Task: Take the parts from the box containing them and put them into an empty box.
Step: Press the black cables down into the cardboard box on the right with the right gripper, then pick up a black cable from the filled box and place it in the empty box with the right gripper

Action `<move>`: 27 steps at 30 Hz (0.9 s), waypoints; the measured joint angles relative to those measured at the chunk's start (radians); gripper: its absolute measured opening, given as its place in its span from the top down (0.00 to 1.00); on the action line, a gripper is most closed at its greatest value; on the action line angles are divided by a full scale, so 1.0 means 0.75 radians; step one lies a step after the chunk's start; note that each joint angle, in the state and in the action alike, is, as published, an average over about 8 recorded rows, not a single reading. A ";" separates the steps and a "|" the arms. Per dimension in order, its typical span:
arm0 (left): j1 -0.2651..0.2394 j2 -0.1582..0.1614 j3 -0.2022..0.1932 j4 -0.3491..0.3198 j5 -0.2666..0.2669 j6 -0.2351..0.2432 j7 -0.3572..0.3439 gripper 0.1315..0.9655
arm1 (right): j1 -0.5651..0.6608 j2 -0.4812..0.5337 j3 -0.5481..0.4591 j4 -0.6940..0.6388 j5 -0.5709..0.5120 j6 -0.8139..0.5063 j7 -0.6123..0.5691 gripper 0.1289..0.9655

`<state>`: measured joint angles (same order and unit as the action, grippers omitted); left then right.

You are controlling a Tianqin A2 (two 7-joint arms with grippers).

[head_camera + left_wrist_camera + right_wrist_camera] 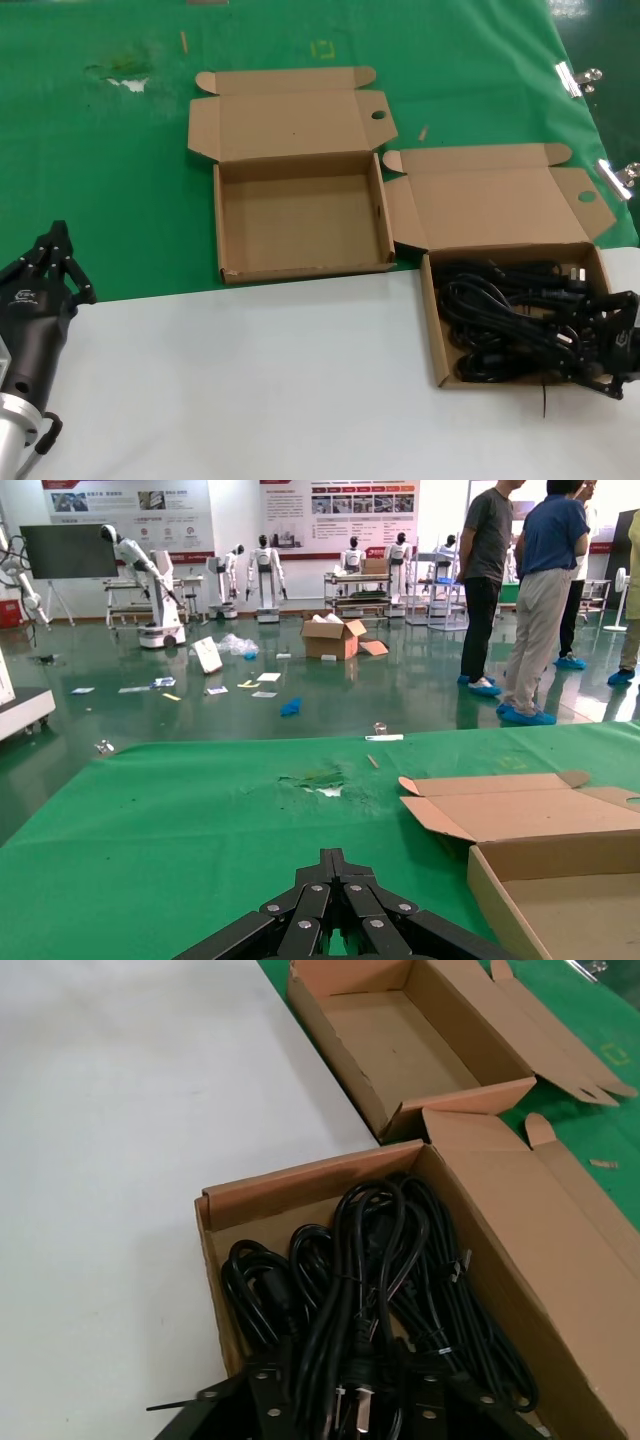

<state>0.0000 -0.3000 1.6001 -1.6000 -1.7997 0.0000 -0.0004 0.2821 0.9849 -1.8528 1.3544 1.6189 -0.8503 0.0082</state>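
Note:
A thin tie [350,1278] holds the loops tightly together. So I expect the coiled cord [352,1310] to stay bundled and come away from the other cords when I lift it.
Black coiled power cords [510,320] [370,1260] fill the brown cardboard box [432,320] [300,1185] at the right, whose lid lies folded back. Its empty twin [300,270] [330,1030] [490,880] stands open to the left and farther back on the green cloth. My right gripper [592,345] [348,1380] is down in the full box at its near right end. It is open, with its fingers either side of a cord bundle with a plug. My left gripper [55,238] [337,858] is shut and empty, parked at the near left.
Green cloth covers the far half of the table and white surface the near half. Metal clips [572,78] [618,178] hold the cloth's right edge. A scuffed patch [125,72] marks the far left. People [540,600] stand beyond the table.

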 joint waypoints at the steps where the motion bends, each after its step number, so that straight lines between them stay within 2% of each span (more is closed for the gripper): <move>1: 0.000 0.000 0.000 0.000 0.000 0.000 0.000 0.99 | 0.001 -0.003 -0.001 -0.004 -0.002 0.000 -0.002 0.60; 9: 0.000 0.000 0.000 0.000 0.000 0.000 0.000 0.99 | 0.018 -0.030 -0.014 -0.027 -0.019 -0.002 -0.009 0.80; 18: 0.000 0.000 0.000 0.000 0.000 0.000 0.000 0.99 | 0.036 -0.045 -0.022 -0.036 -0.036 -0.002 -0.022 0.89; 27: 0.000 0.000 0.000 0.000 0.000 0.000 0.000 0.99 | 0.036 -0.012 0.000 -0.004 -0.035 -0.006 -0.032 0.91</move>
<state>0.0000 -0.3000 1.6001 -1.6000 -1.7997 0.0000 -0.0003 0.3091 0.9760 -1.8529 1.3513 1.5929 -0.8549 -0.0158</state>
